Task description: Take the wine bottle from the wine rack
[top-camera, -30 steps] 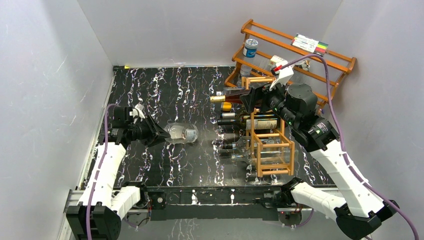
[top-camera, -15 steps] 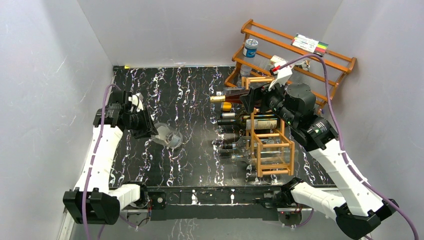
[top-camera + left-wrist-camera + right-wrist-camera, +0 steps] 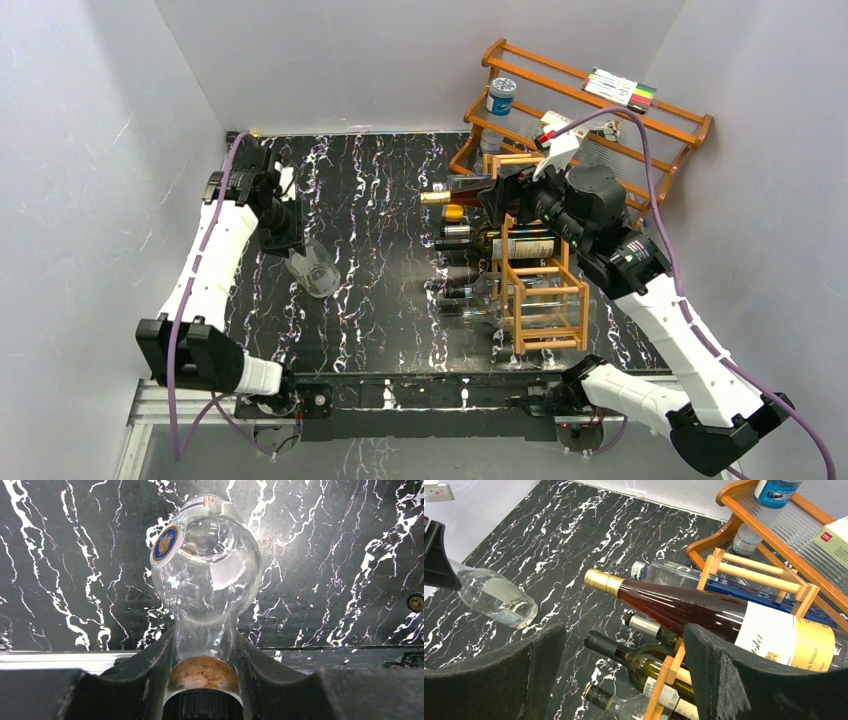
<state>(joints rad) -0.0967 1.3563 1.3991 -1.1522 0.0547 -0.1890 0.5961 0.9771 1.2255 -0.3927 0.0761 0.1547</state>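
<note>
Next, my left gripper moves the clear bottle (image 3: 318, 273) to the tabletop's back edge (image 3: 325, 150) first, because my left gripper needs to be empty before it can take hold of the wine bottle.
The wine rack (image 3: 541, 292) is an orange-brown lattice at the table's right and also shows in the right wrist view (image 3: 719, 570). A reddish-brown wine bottle (image 3: 684, 605) with a gold foil cap lies across its top (image 3: 455, 196). Below it lie a dark green bottle (image 3: 644, 662) and others. My right gripper (image 3: 500, 197) is open, jaws wide apart, just above and behind the reddish bottle (image 3: 624, 672). My left gripper (image 3: 283, 232) is shut on the neck of a clear glass bottle (image 3: 316, 273), at the table's left. The left wrist view shows my left gripper (image 3: 202, 652) and the clear bottle (image 3: 205, 570) with its base pointing at the table.
A larger two-tier wooden shelf (image 3: 655, 118) stands behind the rack at the back right. It holds a blue-lidded jar (image 3: 500, 96) and a pack of markers (image 3: 620, 88). Grey walls close in left, back and right. The tabletop (image 3: 380, 180) is black marble.
My left arm has swung left and toward the back with the clear bottle. The bottle has turned from lying sideways to hanging base down. The right arm has barely moved.
</note>
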